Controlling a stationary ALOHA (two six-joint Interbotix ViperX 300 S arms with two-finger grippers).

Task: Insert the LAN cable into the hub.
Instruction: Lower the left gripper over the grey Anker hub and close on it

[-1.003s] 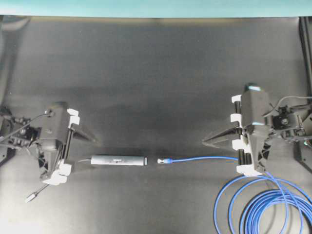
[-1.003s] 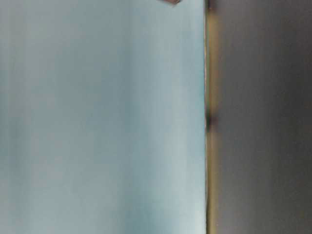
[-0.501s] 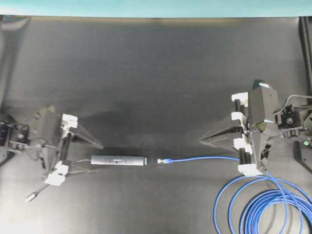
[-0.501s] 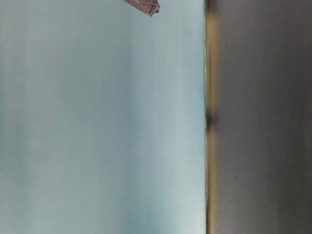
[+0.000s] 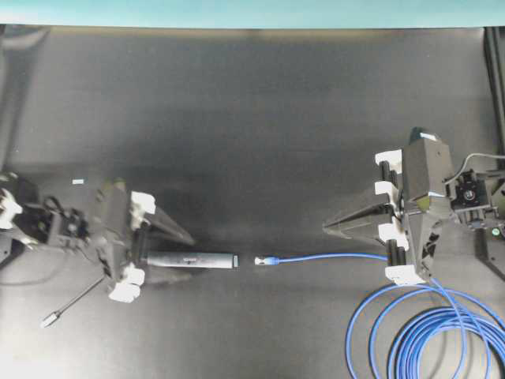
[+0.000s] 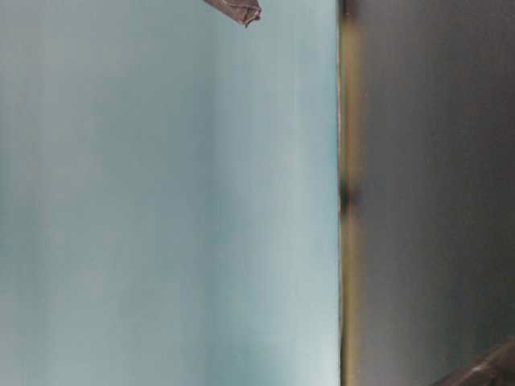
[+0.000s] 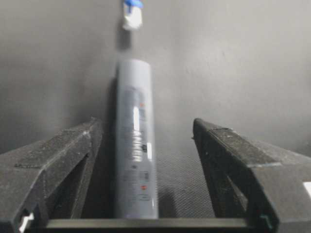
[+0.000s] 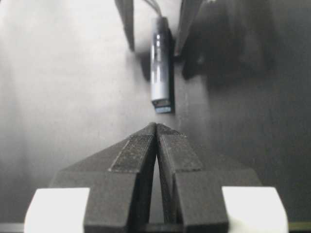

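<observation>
The hub's thin grey cord (image 5: 80, 297) goes straight to its silver plug (image 5: 50, 319), so the cord will come along stiffly and sag only a little when I lift the hub.
The hub (image 5: 193, 260) lies flat on the black mat, its open end facing the LAN cable's clear plug (image 5: 264, 260) a short gap away. The blue LAN cable (image 5: 331, 256) runs right into loops (image 5: 430, 335). My left gripper (image 5: 167, 254) is open and straddles the hub's left end. In the left wrist view the hub (image 7: 135, 145) lies between the fingers, nearer the left finger (image 7: 73, 150), with the plug (image 7: 132, 14) beyond. My right gripper (image 5: 329, 229) is shut and empty, well above the cable. In the right wrist view its tips (image 8: 156, 127) point at the hub (image 8: 160, 58).
The hub's thin grey cord (image 5: 83, 294) trails to a small silver plug (image 5: 51, 320) at the front left. A teal strip (image 5: 252, 12) marks the table's far edge. The cable loops fill the front right corner. The table-level view is blurred.
My left gripper has opened and moved right, and now straddles the hub's left end. My right gripper shifted slightly right early on, then stayed still and shut. Hub and plug have not moved.
</observation>
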